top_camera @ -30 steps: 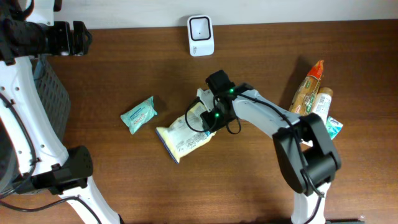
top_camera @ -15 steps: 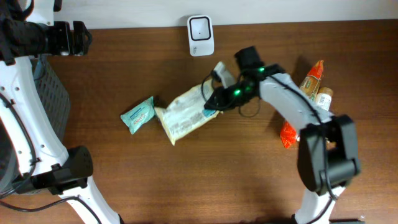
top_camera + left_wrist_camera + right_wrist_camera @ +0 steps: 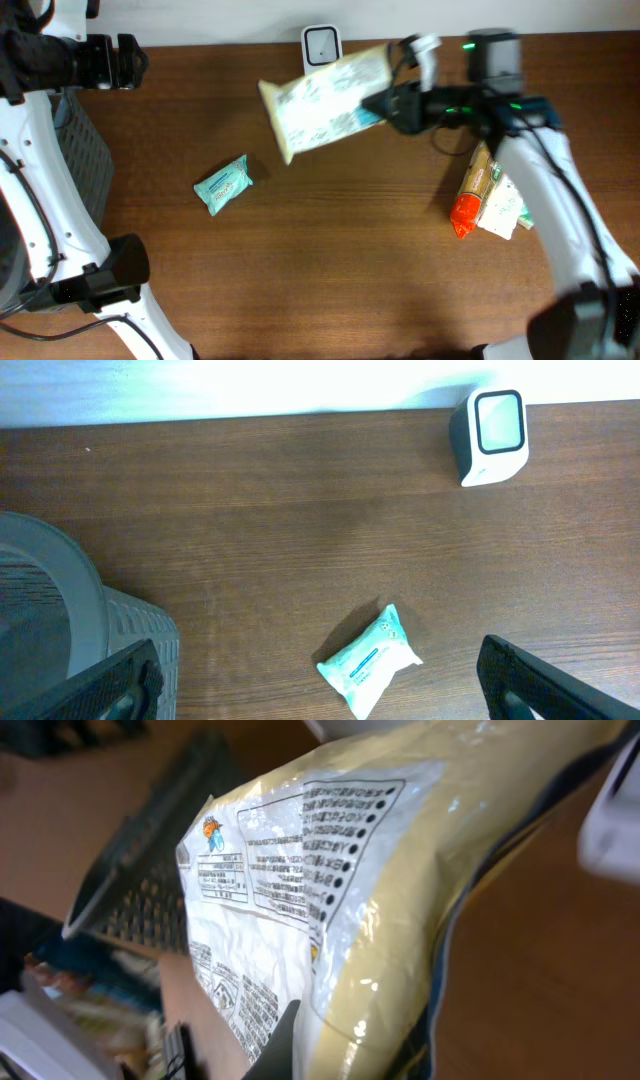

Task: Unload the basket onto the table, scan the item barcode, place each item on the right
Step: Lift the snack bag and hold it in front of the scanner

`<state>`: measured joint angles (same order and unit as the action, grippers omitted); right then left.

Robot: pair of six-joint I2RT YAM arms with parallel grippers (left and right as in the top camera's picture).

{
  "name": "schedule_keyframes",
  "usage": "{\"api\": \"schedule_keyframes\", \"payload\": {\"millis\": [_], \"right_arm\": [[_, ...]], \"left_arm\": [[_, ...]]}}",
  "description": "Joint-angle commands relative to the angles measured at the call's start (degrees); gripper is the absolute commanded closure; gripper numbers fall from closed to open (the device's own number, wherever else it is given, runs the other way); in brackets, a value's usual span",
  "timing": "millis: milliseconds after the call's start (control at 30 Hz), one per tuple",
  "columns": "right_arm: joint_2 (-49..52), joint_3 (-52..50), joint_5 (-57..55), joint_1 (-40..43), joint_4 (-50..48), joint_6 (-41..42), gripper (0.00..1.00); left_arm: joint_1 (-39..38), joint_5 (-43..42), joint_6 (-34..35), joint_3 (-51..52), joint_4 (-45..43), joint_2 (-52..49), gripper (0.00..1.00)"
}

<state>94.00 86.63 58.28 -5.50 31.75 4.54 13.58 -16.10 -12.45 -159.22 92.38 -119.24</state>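
Observation:
The bag's white printed side (image 3: 325, 106) points up, away from the scanner, so I should use my right gripper to flip that side down over the scanner's window (image 3: 322, 45).
A cream and white printed bag (image 3: 325, 100) hangs in the air at the back of the table, with my right gripper (image 3: 385, 105) shut on its right end. The bag covers the lower part of the white scanner (image 3: 322, 40) by the wall. In the right wrist view the bag (image 3: 330, 870) fills the frame, printed side showing, and the right gripper (image 3: 340, 1050) pinches it, one dark finger (image 3: 285, 1040) against the wrapper. My left gripper (image 3: 125, 60) hovers open at the far left. Its view shows the scanner (image 3: 490, 435) and, between the left gripper's (image 3: 322, 688) fingers, table.
A small teal packet (image 3: 224, 184) lies left of centre, also seen from the left wrist as a teal packet (image 3: 370, 660). A grey basket (image 3: 85, 160) stands at the left edge. An orange-tipped snack pack (image 3: 470, 195) and a white-green packet (image 3: 505, 205) lie at the right.
The right arm lifted the bag off the middle of the table and carried it up and back, in front of the scanner. The left arm has not moved.

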Motion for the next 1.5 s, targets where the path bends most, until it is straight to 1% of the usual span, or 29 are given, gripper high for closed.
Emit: {"api": "schedule_keyframes", "payload": {"millis": [0, 133, 367, 433, 533, 567, 600, 633, 700, 733, 767, 833, 867, 933, 967, 1033, 1133, 1200, 1233, 1367, 1467], "right_arm": [[-7.63, 1.57, 2.62, 4.55, -0.87, 0.46, 0.96], [-12.5, 1.57, 2.64, 9.31, -0.96, 0.48, 0.96], [-13.38, 1.57, 2.36, 10.08, -1.2, 0.48, 0.96], [-13.05, 1.55, -4.33, 9.75, -0.66, 2.67, 0.96], [-10.97, 1.55, -17.57, 5.6, 0.11, 1.7, 0.96], [-10.16, 1.55, -23.28, 3.43, -0.09, 0.81, 0.96], [-8.96, 1.55, -33.22, -0.17, -0.81, -0.02, 0.96], [-8.11, 1.55, -40.87, -2.73, -1.97, -0.2, 0.96], [-5.25, 1.55, -57.48, -8.94, -6.82, -7.45, 0.96], [-3.15, 1.55, -65.22, -11.61, -10.21, -12.63, 0.96], [-1.53, 1.55, -69.2, -13.16, -12.72, -16.35, 0.96], [2.4, 1.55, -74.82, -15.67, -18.93, -26.14, 0.96], [5.2, 1.55, -76.56, -16.79, -22.99, -32.39, 0.96], [10.23, 1.55, -79.89, -18.29, -30.01, -42.1, 0.96], [15.04, 1.55, -85.22, -19.65, -37.22, -49.96, 0.96], [19.54, 1.55, -90.31, -20.59, -45.42, -56.17, 0.96], [28.02, 1.55, -94.9, -21.59, -65.02, -70.27, 0.96], [31.34, 1.55, -94.57, -21.88, -72.61, -76.41, 0.96], [32.61, 1.57, -94.23, -21.88, -74.49, -78.34, 0.96], [34.01, 1.57, -91.65, -21.7, -75.56, -78.44, 0.96], [34.01, 1.57, -88.91, -21.46, -79.54, -78.51, 0.96]], "left_arm": [[0.09, -0.46, -0.33, -0.15, -0.09, 0.55, 0.01], [0.09, -0.46, -0.33, -0.15, -0.09, 0.55, 0.01], [0.09, -0.46, -0.31, -0.15, -0.11, 0.55, 0.01], [0.09, -0.46, -0.31, -0.15, -0.09, 0.55, 0.01], [0.09, -0.46, -0.31, -0.15, -0.09, 0.55, 0.01], [0.09, -0.46, -0.33, -0.15, -0.09, 0.55, 0.01], [0.09, -0.46, -0.33, -0.15, -0.09, 0.55, 0.01], [0.09, -0.46, -0.33, -0.15, -0.09, 0.55, 0.01], [0.09, -0.46, -0.33, -0.15, -0.09, 0.55, 0.01], [0.09, -0.46, -0.33, -0.15, -0.09, 0.55, 0.01], [0.09, -0.46, -0.33, -0.15, -0.09, 0.55, 0.01], [0.09, -0.46, -0.33, -0.15, -0.09, 0.55, 0.01], [0.09, -0.46, -0.33, -0.15, -0.09, 0.55, 0.01], [0.09, -0.46, -0.31, -0.15, -0.09, 0.55, 0.01], [0.09, -0.44, -0.33, -0.15, -0.09, 0.55, 0.01], [0.09, -0.46, -0.33, -0.15, -0.09, 0.55, 0.01], [0.09, -0.46, -0.31, -0.15, -0.09, 0.55, 0.01], [0.09, -0.46, -0.33, -0.15, -0.09, 0.55, 0.01], [0.09, -0.46, -0.33, -0.15, -0.09, 0.55, 0.01], [0.09, -0.46, -0.31, -0.15, -0.09, 0.55, 0.01], [0.09, -0.46, -0.31, -0.15, -0.09, 0.55, 0.01]]}}
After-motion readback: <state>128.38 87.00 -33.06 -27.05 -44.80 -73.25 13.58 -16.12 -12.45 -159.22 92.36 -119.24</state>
